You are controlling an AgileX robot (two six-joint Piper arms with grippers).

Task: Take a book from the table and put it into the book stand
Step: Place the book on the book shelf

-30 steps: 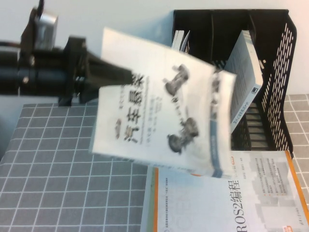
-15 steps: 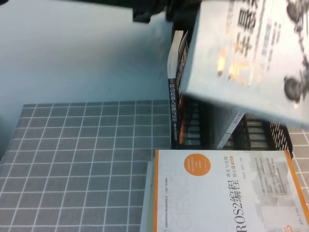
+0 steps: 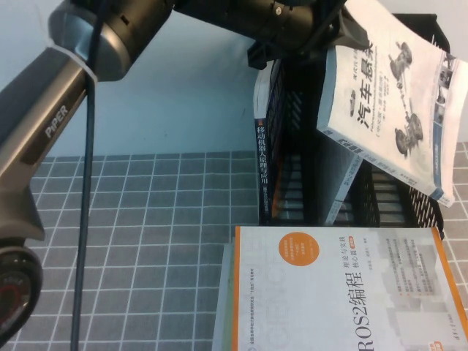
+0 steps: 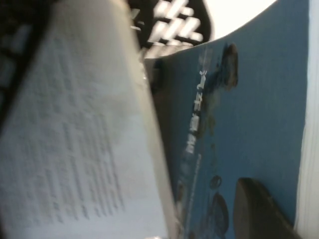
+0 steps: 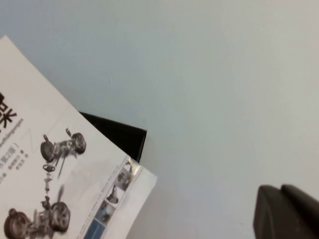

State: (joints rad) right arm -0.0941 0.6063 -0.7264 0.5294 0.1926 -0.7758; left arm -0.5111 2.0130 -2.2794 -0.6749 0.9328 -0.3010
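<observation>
The book slants across the stand's slots, so my left gripper should turn it upright before lowering it into the empty slot point(image 3: 386, 196) beside the leaning white book.
The book point(image 3: 395, 95), white with a black Chinese title and grey car-part pictures, hangs tilted in the air over the right side of the black book stand point(image 3: 292, 146). My left gripper point(image 3: 349, 33) reaches across from the left and is shut on the book's upper edge. In the left wrist view one dark finger point(image 4: 254, 209) presses on the cover point(image 4: 249, 99). My right gripper point(image 5: 285, 201) is out of the high view; its fingers are together and empty, against the plain wall. Its wrist view shows the book's corner point(image 5: 55, 169) and a stand corner point(image 5: 119, 134).
A white ROS2 book with an orange edge point(image 3: 344, 292) lies on the grey grid table point(image 3: 131, 241) in front of the stand. A dark-spined book point(image 3: 262, 161) stands in the stand's left slot. Another white book point(image 3: 340, 197) leans inside the stand.
The left arm has carried the book up from above the table to over the stand. In the last half second the book came lower and shifted right.
</observation>
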